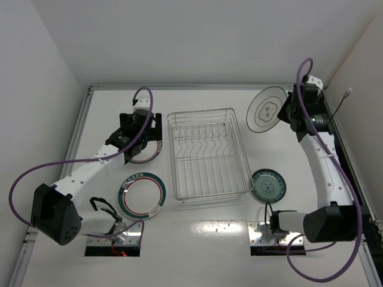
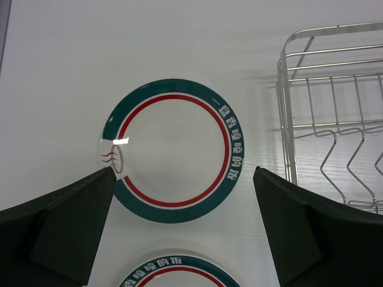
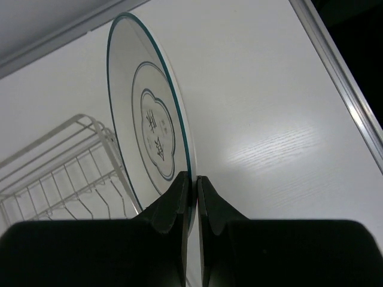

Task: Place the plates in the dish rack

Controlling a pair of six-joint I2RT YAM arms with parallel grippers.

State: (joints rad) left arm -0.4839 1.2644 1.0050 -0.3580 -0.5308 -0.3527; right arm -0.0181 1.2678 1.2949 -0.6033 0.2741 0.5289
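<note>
The white thin-rimmed plate hangs with its lower edge (image 1: 257, 130) free for the rack's empty end slot (image 1: 225, 137), so the robot's right gripper should go on carrying the plate until it stands in that slot.
The silver wire dish rack (image 1: 173, 155) stands mid-table with no plates in it. My left gripper (image 1: 140, 136) is open above a white plate with teal and red rim rings (image 2: 173, 149), just left of the rack (image 2: 286, 119); the plate (image 1: 151, 157) lies flat. A second such plate (image 1: 142, 195) lies nearer the arm bases, and its edge shows in the left wrist view (image 2: 173, 269). My right gripper (image 3: 192, 179) is shut on the rim of the white thin-rimmed plate (image 3: 149, 119), held upright in the air right of the rack's far corner (image 1: 267, 109). The small teal plate (image 1: 268, 185) lies right of the rack.
A metal rail (image 1: 209, 87) runs along the table's back edge, with white walls behind and to the left. A dark gap (image 3: 359, 36) borders the right edge. Purple cables (image 1: 60, 162) loop from both arms. Two base plates (image 1: 114, 242) sit at the near edge.
</note>
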